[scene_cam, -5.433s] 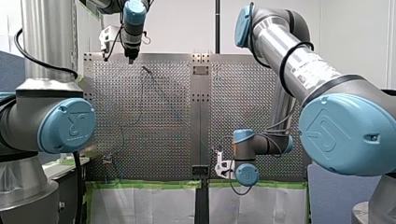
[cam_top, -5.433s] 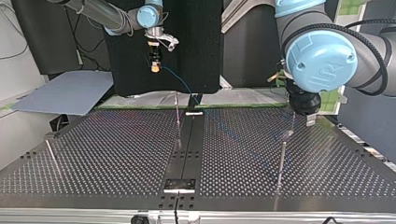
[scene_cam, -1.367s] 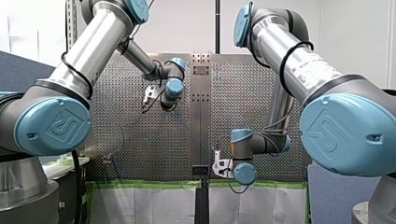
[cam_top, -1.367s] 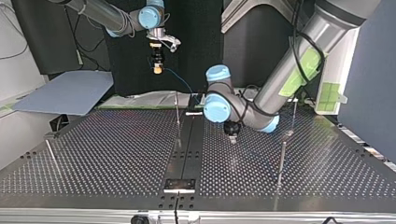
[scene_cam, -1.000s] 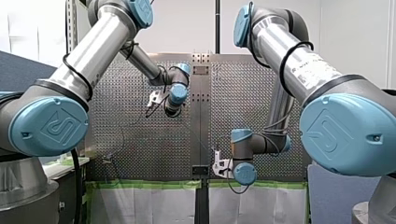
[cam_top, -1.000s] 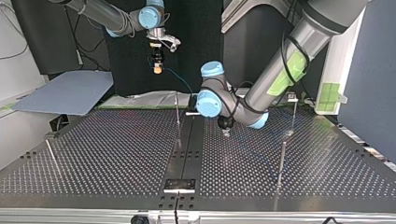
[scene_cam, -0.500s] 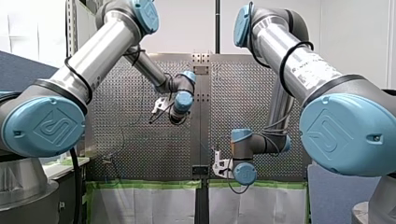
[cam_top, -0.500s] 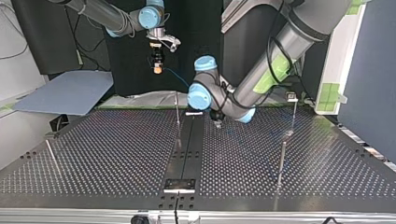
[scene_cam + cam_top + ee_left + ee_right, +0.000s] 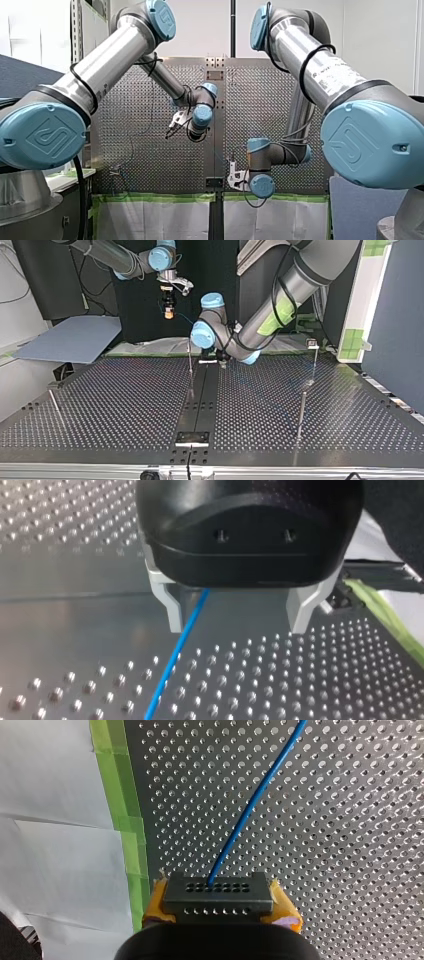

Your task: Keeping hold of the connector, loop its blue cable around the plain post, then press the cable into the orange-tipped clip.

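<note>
I expect the blue cable [image 9: 242, 815] to swing and bend gently when I carry it, because it comes out of the connector [image 9: 211, 880] in one smooth, nearly straight run.
In the right wrist view my right gripper [image 9: 218, 901] is shut on a black connector [image 9: 217, 889], gripped between its yellow pads [image 9: 156, 902]. A blue cable [image 9: 255, 802] leaves the connector and runs out over the perforated plate. In the top view this gripper [image 9: 169, 313] hangs high above the table's far edge. My left gripper [image 9: 235, 615] stands open just above the plate, and the blue cable [image 9: 175, 655] passes between its metal fingers [image 9: 170, 607], nearer one of them and touching neither. In the top view the left gripper [image 9: 222, 360] is low beside a thin plain post [image 9: 190, 360].
Two more posts stand at the top view's right: a plain one [image 9: 301, 415] and a farther one [image 9: 314, 357] with a small head. A slanted rod [image 9: 55, 405] is at the left. Green tape [image 9: 122, 820] edges the perforated table [image 9: 125, 405].
My left arm has swept across the table toward the top view's left and far edge, reaching the cable by the middle strip. My right arm has held still with the connector.
</note>
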`<action>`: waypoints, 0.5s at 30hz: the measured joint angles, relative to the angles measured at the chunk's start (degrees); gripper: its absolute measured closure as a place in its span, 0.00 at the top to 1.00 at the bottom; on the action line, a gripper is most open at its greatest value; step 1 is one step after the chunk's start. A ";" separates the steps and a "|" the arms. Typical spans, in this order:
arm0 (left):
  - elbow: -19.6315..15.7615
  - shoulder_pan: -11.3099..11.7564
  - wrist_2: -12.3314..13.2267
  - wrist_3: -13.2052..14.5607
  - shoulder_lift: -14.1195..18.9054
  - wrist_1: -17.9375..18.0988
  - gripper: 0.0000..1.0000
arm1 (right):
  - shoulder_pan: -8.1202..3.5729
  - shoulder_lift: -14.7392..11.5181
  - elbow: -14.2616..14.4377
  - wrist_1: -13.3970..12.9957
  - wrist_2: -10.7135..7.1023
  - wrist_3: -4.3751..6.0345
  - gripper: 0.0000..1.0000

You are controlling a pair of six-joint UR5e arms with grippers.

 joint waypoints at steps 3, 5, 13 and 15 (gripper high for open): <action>0.08 -0.86 -0.32 -0.01 -1.16 -0.64 1.00 | 0.00 0.00 -0.02 -0.11 0.00 0.01 0.00; 0.10 -1.39 -0.48 -0.06 -2.07 -0.94 1.00 | 0.00 0.00 0.00 -0.14 0.00 0.02 0.00; 0.28 -3.53 -0.71 -0.91 -6.49 -0.84 1.00 | 0.00 0.00 0.00 -0.17 0.00 0.02 0.00; 0.28 -3.98 -0.65 -1.11 -7.55 -0.61 1.00 | 0.00 0.00 0.00 -0.18 0.00 0.02 0.00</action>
